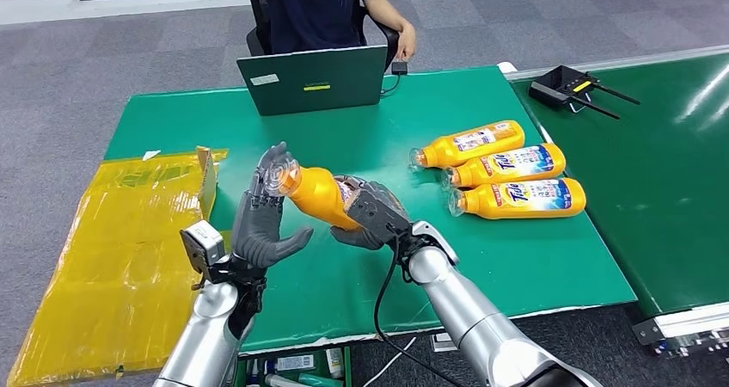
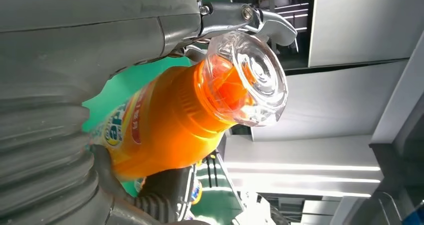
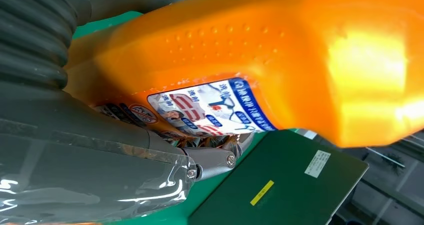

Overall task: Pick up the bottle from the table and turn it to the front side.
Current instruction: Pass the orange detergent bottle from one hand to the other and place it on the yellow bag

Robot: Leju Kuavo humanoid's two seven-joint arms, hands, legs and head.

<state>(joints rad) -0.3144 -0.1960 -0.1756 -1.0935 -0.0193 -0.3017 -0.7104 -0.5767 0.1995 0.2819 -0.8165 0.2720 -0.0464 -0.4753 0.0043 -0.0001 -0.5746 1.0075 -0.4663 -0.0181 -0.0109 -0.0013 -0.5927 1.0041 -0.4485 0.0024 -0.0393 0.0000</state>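
I expect the orange bottle [image 1: 320,196] to show its front label when I turn it over, because the Tide logo [image 2: 114,127] faces my left gripper.
An orange bottle [image 1: 318,196] with a clear cap [image 1: 282,177] is held above the green table [image 1: 516,258], tilted, cap toward my left. My right hand [image 1: 374,215] grips its lower body, fingers wrapped over the label. In the right wrist view the bottle [image 3: 275,50] shows its printed back label beside my right hand [image 3: 75,150]. My left hand [image 1: 262,224] stands upright at the cap end, fingers spread, thumb out under the neck. The left wrist view has the cap [image 2: 250,80] close against a fingertip of my left hand [image 2: 75,35]; the fingers are not wrapped around the bottle [image 2: 175,115].
Three more orange bottles [image 1: 471,144] [image 1: 507,165] [image 1: 520,198] lie side by side at the table's right. A green laptop [image 1: 314,79] stands at the far edge with a seated person [image 1: 327,9] behind it. Yellow wrapping [image 1: 129,232] covers the left. A black device [image 1: 567,84] lies on the neighbouring table.
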